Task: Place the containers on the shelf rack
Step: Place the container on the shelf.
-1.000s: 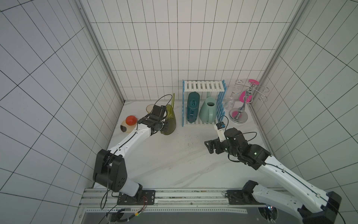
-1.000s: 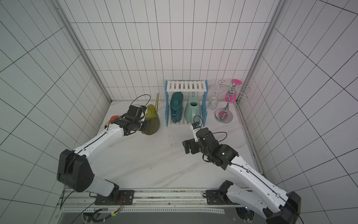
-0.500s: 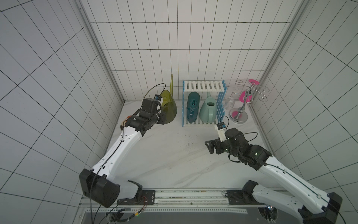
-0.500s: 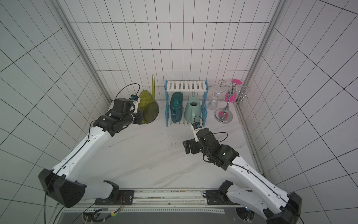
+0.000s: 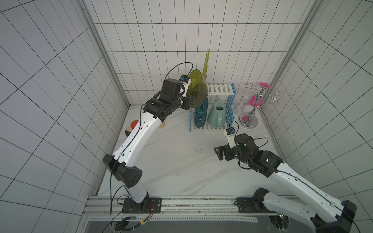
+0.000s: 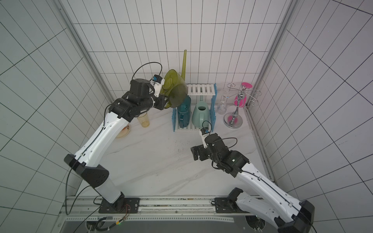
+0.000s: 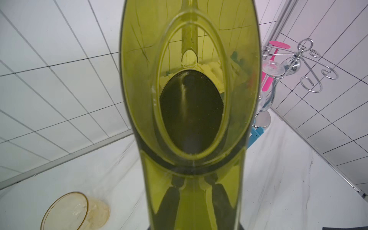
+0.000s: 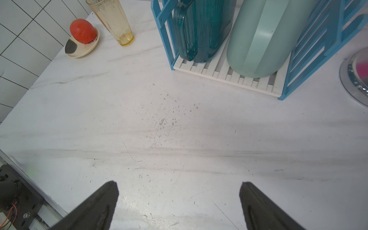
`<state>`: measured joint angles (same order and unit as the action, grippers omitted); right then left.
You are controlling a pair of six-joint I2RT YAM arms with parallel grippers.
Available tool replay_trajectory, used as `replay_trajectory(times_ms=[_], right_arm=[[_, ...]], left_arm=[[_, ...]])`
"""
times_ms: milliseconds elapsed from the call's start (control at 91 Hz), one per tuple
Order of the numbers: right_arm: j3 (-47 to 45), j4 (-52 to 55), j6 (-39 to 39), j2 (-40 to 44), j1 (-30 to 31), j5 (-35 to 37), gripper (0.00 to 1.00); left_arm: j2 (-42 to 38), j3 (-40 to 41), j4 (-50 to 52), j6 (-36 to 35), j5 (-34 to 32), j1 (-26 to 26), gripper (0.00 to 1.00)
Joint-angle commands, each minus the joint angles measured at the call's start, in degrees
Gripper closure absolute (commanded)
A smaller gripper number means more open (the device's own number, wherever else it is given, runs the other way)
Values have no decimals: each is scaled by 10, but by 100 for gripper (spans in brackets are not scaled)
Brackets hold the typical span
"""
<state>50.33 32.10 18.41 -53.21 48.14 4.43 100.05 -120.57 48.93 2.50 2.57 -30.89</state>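
My left gripper is holding the olive-yellow can (image 5: 199, 92) upright, and should keep carrying it to the rack's top shelf (image 5: 220, 89), which is empty, until the can's bottom rests flat.
My left gripper (image 5: 188, 100) (image 6: 166, 101) is shut on the handle of the translucent olive-yellow watering can (image 5: 198, 90) (image 6: 175, 90), held high in the air beside the left end of the shelf rack's (image 5: 220, 89) (image 6: 199, 89) top tier, spout pointing up. In the left wrist view the can (image 7: 189, 99) fills the middle and the left gripper (image 7: 194, 180) shows through its plastic. The dark teal can (image 5: 200, 116) (image 8: 203, 29) and the pale mint can (image 5: 217, 117) (image 8: 262, 39) stand on the lower shelf. My right gripper (image 5: 219, 154) (image 8: 179, 189) hangs open over bare table in front of the rack.
A yellow tumbler (image 6: 143, 121) (image 8: 113, 22) and a cream bowl with a red ball (image 5: 132, 127) (image 8: 82, 37) stand at the back left. A chrome cup stand (image 5: 254, 107) (image 7: 298, 59) with pink pieces is right of the rack. Tiled walls close in on three sides.
My left arm has lifted the olive-yellow can off the table and carried it up and right to the rack's top tier. The right arm has stayed still.
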Motion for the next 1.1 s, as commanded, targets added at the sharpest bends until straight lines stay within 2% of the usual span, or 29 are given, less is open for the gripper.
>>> replay_trajectory(times_ms=[0, 110, 209, 363, 792, 924, 1088], right_arm=[[16, 14, -7, 7, 4, 16, 1], [15, 13, -7, 3, 4, 14, 1], [14, 11, -6, -1, 4, 12, 1], [11, 10, -5, 0, 4, 8, 1], [7, 8, -5, 2, 4, 13, 1], [5, 6, -5, -1, 4, 12, 1], [3, 5, -6, -1, 3, 13, 1]], left_arm=[[63, -95, -10, -25, -7, 2, 95], [135, -195, -5, -37, -17, 2, 95], [178, -239, -25, -48, -23, 3, 95], [205, -243, -72, -58, -35, 3, 91], [234, -242, -112, -53, -33, 13, 91], [240, -242, -111, -54, -33, 13, 81], [242, -239, -108, -54, -29, 13, 78]])
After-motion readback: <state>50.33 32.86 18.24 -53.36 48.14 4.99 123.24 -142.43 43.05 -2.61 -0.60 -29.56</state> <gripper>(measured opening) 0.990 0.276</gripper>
